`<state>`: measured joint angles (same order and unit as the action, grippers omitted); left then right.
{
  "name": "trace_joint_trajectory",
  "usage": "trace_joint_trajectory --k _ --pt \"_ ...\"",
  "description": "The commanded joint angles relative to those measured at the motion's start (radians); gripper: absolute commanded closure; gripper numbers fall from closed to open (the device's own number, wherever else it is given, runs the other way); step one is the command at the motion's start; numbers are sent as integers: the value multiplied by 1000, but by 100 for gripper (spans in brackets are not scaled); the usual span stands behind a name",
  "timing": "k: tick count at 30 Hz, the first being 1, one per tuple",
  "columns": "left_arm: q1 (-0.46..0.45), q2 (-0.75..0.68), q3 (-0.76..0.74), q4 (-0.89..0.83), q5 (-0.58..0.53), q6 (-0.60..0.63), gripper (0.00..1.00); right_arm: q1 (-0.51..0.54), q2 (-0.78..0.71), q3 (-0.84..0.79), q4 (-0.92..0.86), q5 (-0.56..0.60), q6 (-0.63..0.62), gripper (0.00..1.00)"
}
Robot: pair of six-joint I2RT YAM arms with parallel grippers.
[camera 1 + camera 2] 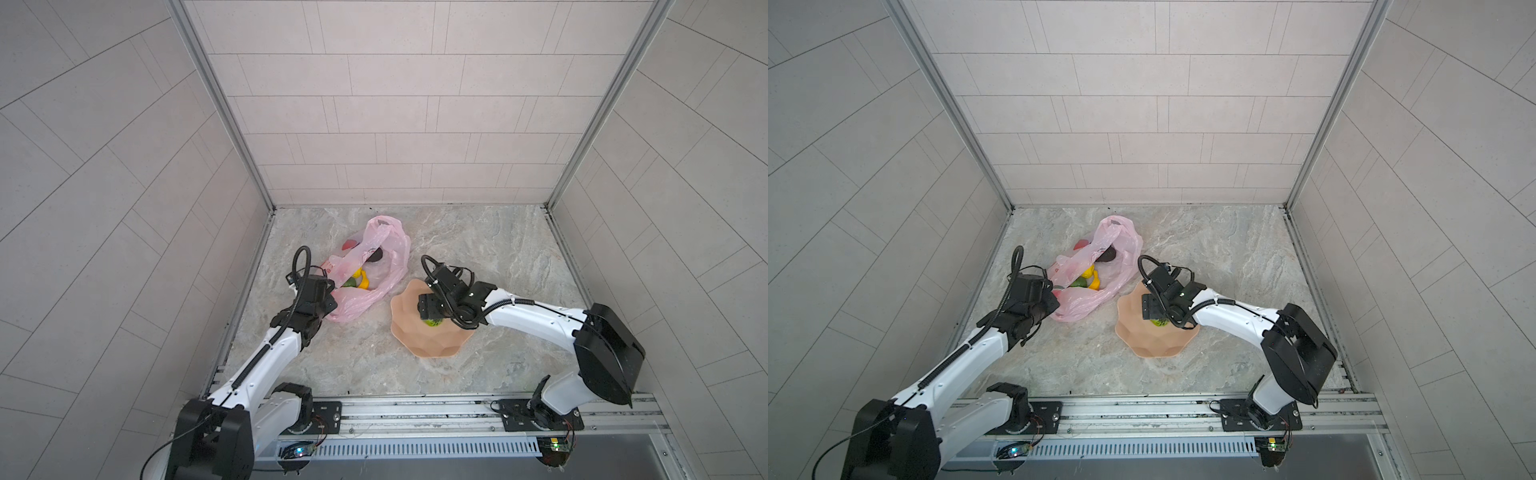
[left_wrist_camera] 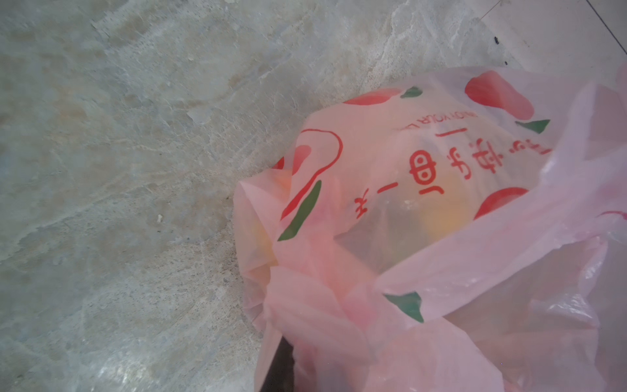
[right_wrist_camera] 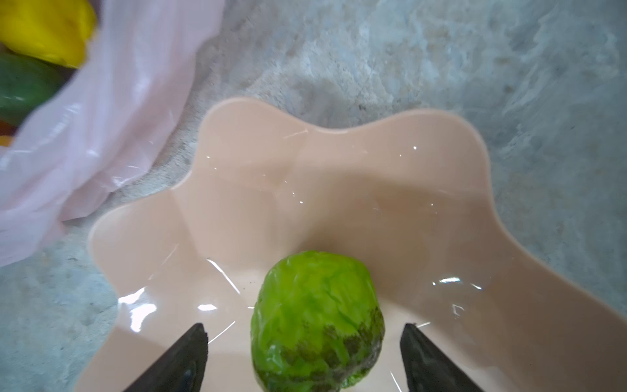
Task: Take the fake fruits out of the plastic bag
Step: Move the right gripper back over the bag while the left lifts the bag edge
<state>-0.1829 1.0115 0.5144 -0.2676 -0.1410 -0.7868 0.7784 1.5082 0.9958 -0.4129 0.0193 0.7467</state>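
Note:
The bag's film point(image 1: 350, 260) is hanging across the fake fruits, so my left gripper should grab the film's inner edge point(image 1: 369, 248) and pull the bag's opening wider for my right gripper.
The pink plastic bag point(image 1: 386, 245) point(image 1: 1121, 249) lies crumpled at the back left with its mouth open. Inside show fake fruits: a yellow banana point(image 1: 363, 279), a green one point(image 1: 350, 283) and a dark one point(image 1: 376, 255). My left gripper point(image 1: 333, 303) is shut on the bag's near corner. In the left wrist view the film point(image 2: 441, 169) bunches over one dark finger point(image 2: 280, 370). A green ball point(image 3: 315, 305) point(image 1: 432, 322) rests in the peach dish point(image 3: 339, 186). My right gripper point(image 3: 303, 329) stands open astride it, both fingers clear of it.
The scalloped peach dish point(image 1: 415, 340) point(image 1: 1142, 340) sits right of the bag, nearly touching its edge. Tiled walls close in the marble floor point(image 1: 478, 249) on three sides. A metal rail point(image 1: 415, 411) with both arm bases runs along the front.

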Motion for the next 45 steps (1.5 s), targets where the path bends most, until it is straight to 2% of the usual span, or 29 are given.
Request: trace_joint_trajectory --k 1,4,6,8,11,13,15,20,23,27,30,34,37,42,45 --pt "3 -60 -17 -90 -61 -49 88 10 -56 37 -27 13 -40 14" --pt "3 -116 -22 -119 -64 -65 88 29 -42 89 -10 1 -69 18" --pt "2 -128 -14 -122 -22 -51 87 44 -11 135 10 -15 -90 20" --pt "2 -117 17 -159 8 -27 78 54 38 195 26 -28 -107 22" --pt "-2 -85 93 -276 -12 4 58 55 133 300 23 -46 -119 24" --pt "-14 -57 154 -354 -37 27 40 55 198 374 18 -48 -132 25" --pt "-50 -36 206 -400 -69 41 28 55 262 451 3 -48 -143 26" --pt "-229 37 353 -524 -265 52 12 32 377 577 -24 -68 -142 29" --pt "-275 122 394 -467 -233 123 0 -2 370 551 35 -164 -128 29" --pt "-317 307 486 -454 -314 148 0 -42 320 484 86 -203 -100 29" --pt "-317 421 547 -421 -308 162 0 -81 296 421 147 -278 -51 29" --pt "-326 542 630 -392 -285 212 0 -120 245 329 186 -291 -14 29" --pt "-325 620 684 -412 -346 212 0 -139 201 278 210 -296 -4 29" --pt "-292 703 752 -466 -434 138 0 -139 187 256 221 -300 -8 29" --pt "-258 704 761 -464 -446 113 8 -132 197 268 220 -307 -10 29"
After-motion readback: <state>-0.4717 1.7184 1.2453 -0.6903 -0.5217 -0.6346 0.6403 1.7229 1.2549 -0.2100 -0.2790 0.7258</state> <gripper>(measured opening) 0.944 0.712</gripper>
